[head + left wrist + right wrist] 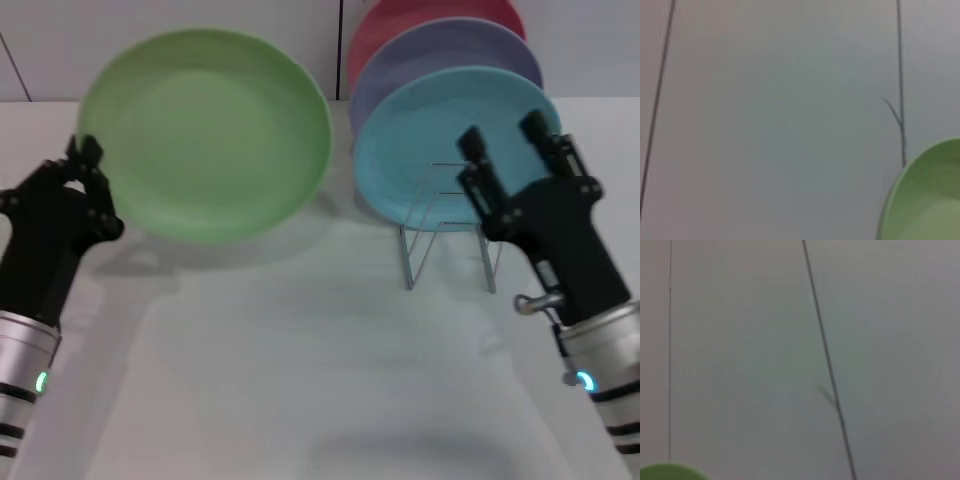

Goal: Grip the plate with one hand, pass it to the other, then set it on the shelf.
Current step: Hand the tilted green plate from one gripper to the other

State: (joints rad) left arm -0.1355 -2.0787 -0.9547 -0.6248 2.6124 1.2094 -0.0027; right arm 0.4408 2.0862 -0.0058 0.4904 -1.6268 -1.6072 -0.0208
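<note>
The light green plate's rim point(327, 128) hangs clear opposite my left gripper, so I keep bringing my right gripper's open fingers there until they straddle that rim point(325, 158).
The light green plate point(205, 130) is held up off the table, tilted with its face toward me, at the left of the head view. My left gripper point(88, 165) is shut on its left rim. The plate's edge also shows in the left wrist view point(927, 197) and as a sliver in the right wrist view point(670, 472). My right gripper point(505, 140) is raised at the right with its fingers apart and empty, in front of the turquoise plate point(450, 140). The silver wire shelf point(445, 235) stands on the table under that plate.
The shelf holds the turquoise plate at the front, a lavender plate point(450, 50) behind it and a red plate point(400, 20) at the back. A pale wall with thin dark seams point(900, 85) lies behind the white table point(300, 350).
</note>
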